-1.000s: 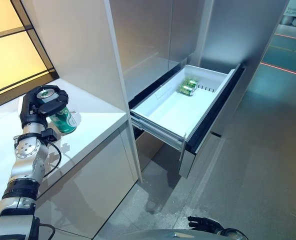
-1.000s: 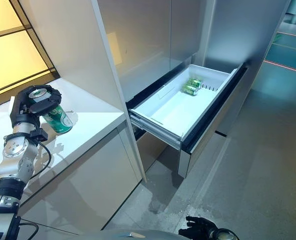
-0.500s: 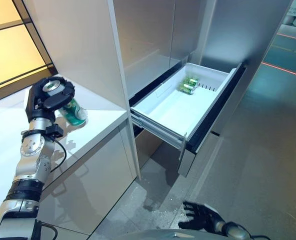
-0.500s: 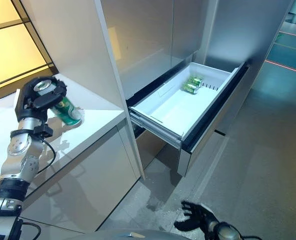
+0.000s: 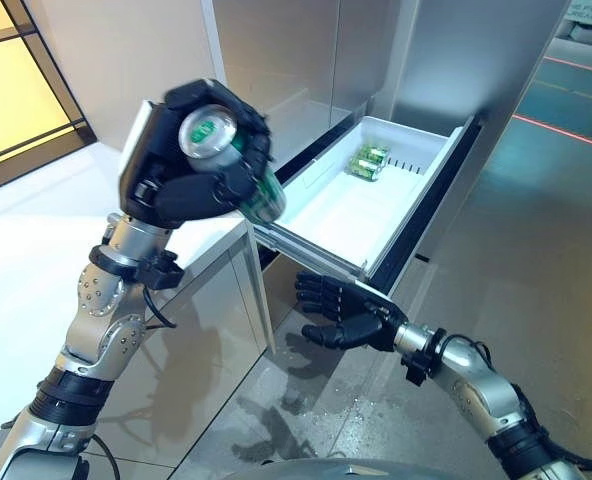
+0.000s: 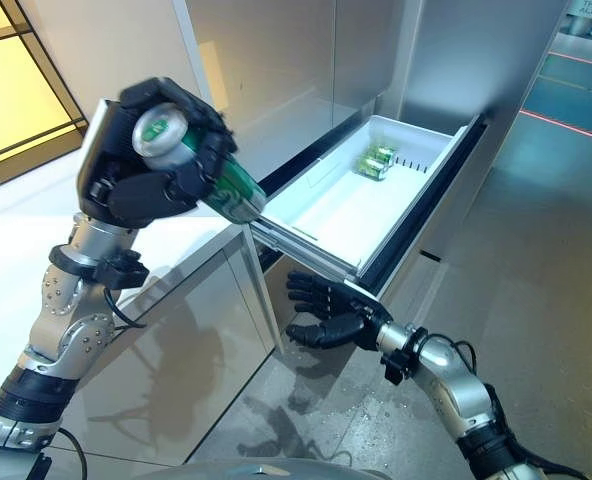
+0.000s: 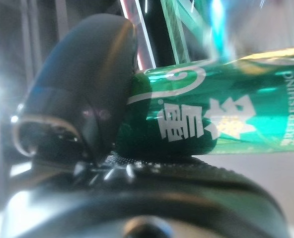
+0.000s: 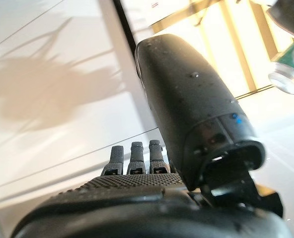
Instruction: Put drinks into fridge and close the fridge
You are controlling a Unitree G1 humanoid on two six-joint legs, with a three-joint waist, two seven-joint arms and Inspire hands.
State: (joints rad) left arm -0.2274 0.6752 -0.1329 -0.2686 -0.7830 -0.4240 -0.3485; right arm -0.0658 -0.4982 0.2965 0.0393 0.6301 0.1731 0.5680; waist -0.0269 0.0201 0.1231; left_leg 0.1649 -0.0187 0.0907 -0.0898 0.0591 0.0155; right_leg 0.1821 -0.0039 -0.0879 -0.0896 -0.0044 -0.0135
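Observation:
The held green can (image 5: 222, 150) will also lie on its side when I lower it, because the far cans (image 5: 368, 162) lie on their sides in the white drawer.
My left hand (image 5: 191, 175) is shut on a green drink can (image 5: 238, 165) and holds it up in the air, tilted, above the white counter's corner and beside the open fridge drawer (image 5: 356, 215). The can's green side shows in the left wrist view (image 7: 226, 124). The white drawer is pulled out and holds green cans (image 5: 368, 160) at its far end. My right hand (image 5: 341, 315) is open, palm sideways and thumb uppermost, below the drawer's front corner. Its straight fingers (image 8: 137, 156) show in the right wrist view.
A white counter (image 5: 46, 240) runs along the left, with a tall grey cabinet panel (image 5: 276, 60) behind it. The grey fridge front (image 5: 476, 50) rises behind the drawer. Grey floor (image 5: 536, 260) lies open to the right.
My left hand has lifted the can off the counter and carried it up and toward the drawer. My right hand has risen from the floor's edge to under the drawer. The camera shifted.

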